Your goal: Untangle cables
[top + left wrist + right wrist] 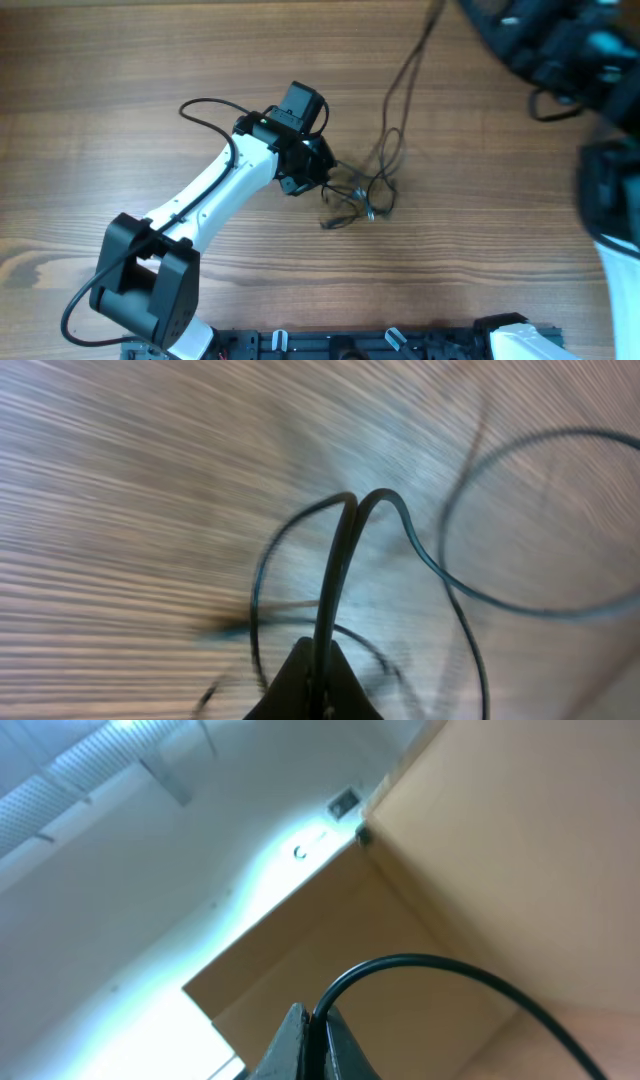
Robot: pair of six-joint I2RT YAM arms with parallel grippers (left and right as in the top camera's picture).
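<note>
My left gripper is pinching a doubled loop of the tangle [347,540]. It should let go of that loop and take the single piece of cable [368,965] near my right gripper.
Thin black cables [372,190] lie in a loose tangle at the table's middle, with one strand [405,70] running up toward the top right. My left gripper [318,172] sits at the tangle's left side. In the left wrist view it [318,685] is shut on a doubled cable loop [345,560], with more loops [520,600] around it. My right gripper [318,1038] is shut on a single black cable [440,963] and points upward at a wall and ceiling. In the overhead view the right arm [560,45] is blurred at the top right.
The wooden table [150,60] spreads around the tangle. The left arm's own thick cable [205,110] loops at its upper left. The arm bases stand along the front edge [400,345]. A tan box or wall [500,840] fills the right part of the right wrist view.
</note>
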